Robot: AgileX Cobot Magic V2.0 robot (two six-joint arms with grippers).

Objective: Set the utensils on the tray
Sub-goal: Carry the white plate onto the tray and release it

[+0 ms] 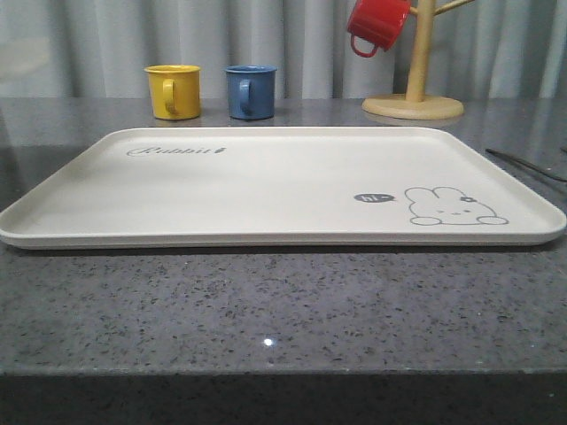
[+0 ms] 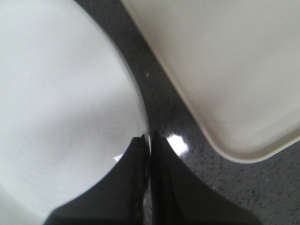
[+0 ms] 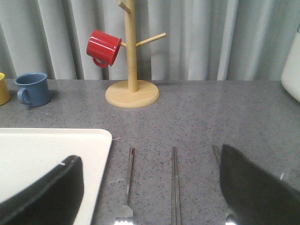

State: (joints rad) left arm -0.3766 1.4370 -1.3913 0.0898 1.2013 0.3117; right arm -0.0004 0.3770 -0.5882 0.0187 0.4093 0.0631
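Note:
My left gripper keeps carrying the white plate by its rim until the plate rests on the tray's lettered end, because that end is clear.
The cream tray, with its rabbit drawing, fills the middle of the table and has nothing on it. To its right, on the stone top, the utensils lie side by side: a fork nearest the tray's edge, the chopsticks, then a spoon handle partly hidden behind one finger. My right gripper hangs open over them, its jaws wide apart and holding nothing. My left gripper is shut, its tips over the rim of a white plate beside the tray's corner.
A yellow mug and a blue mug stand behind the tray. A wooden mug tree with a red mug is at the back right. A thin utensil end shows right of the tray. Curtains close the back.

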